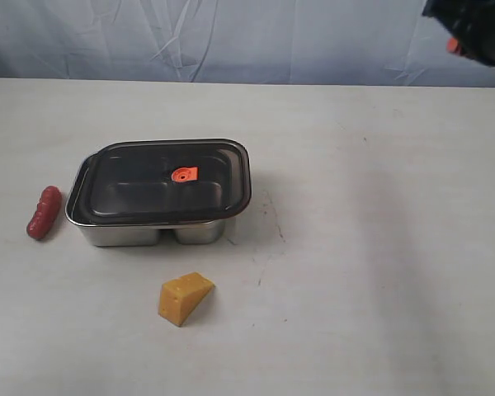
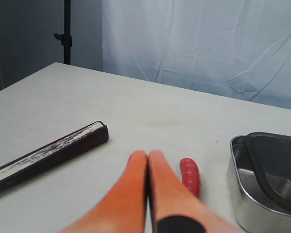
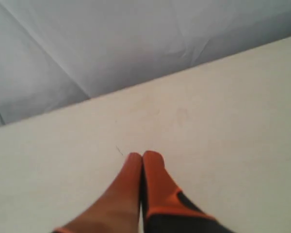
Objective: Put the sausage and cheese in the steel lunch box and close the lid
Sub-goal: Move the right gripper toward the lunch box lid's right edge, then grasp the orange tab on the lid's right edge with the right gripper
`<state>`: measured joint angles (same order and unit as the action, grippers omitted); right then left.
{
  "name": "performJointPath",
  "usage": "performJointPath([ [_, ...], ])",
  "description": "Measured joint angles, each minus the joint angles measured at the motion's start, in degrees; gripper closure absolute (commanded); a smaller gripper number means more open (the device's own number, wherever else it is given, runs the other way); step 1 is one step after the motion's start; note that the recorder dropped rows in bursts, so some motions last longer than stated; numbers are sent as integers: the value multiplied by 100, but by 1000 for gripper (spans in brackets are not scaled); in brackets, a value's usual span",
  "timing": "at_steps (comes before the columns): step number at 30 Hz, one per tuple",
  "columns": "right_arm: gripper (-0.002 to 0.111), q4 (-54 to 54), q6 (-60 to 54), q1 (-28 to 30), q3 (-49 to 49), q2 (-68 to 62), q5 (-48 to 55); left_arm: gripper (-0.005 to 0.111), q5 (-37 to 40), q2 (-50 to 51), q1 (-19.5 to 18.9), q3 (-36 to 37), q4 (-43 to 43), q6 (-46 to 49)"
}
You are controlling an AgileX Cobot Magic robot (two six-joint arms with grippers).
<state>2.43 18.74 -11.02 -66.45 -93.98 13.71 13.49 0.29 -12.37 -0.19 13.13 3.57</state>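
My right gripper should keep moving toward that edge [image 1: 246, 165] until its fingers are on both sides of it, as the lid's short edge [image 1: 248, 183] sticks out past the side of the steel lunch box.
The steel lunch box [image 1: 144, 233] stands left of the table's middle with the dark translucent lid [image 1: 161, 181] resting on it, slightly askew; an orange valve tab [image 1: 184, 174] shows on top. The dark-red sausage [image 1: 44, 212] lies on the table just left of the box. The yellow cheese wedge [image 1: 185, 298] lies in front of the box. My left gripper [image 2: 147, 156] is shut and empty, its tips beside the sausage [image 2: 190, 175], with the box [image 2: 252, 194] further over. My right gripper [image 3: 142, 157] is shut and empty over bare table; its arm [image 1: 474, 29] shows at the far right.
A dark flat bar [image 2: 48, 154] is held by a person over the table beyond the left gripper. A pale blue cloth backdrop [image 1: 247, 37] hangs behind the table's far edge. A dark stand pole [image 2: 66, 29] rises behind the table in the left wrist view.
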Motion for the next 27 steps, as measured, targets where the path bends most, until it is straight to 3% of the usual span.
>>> performJointPath([
  [4, 109, 1660, -1808, -121, -744, -960, 855, 107, 0, 0, 0, 0, 0, 0],
  [9, 109, 4929, -4991, -128, -1718, -2043, 2931, 107, 0, 0, 0, 0, 0, 0],
  [12, 109, 6206, -5890, -151, -2168, -2608, 4023, 107, 0, 0, 0, 0, 0, 0],
  [14, 105, 6601, -6127, -170, -2402, -2962, 4516, 107, 0, 0, 0, 0, 0, 0],
  [16, 93, 6875, -6221, -170, -2606, -3292, 4952, 107, 0, 0, 0, 0, 0, 0],
  [21, 54, 7157, -6278, -170, -2763, -3957, 5521, 107, 0, 0, 0, 0, 0, 0],
  [27, 53, 7157, -6288, -170, -2763, -4326, 5535, 107, 0, 0, 0, 0, 0, 0],
])
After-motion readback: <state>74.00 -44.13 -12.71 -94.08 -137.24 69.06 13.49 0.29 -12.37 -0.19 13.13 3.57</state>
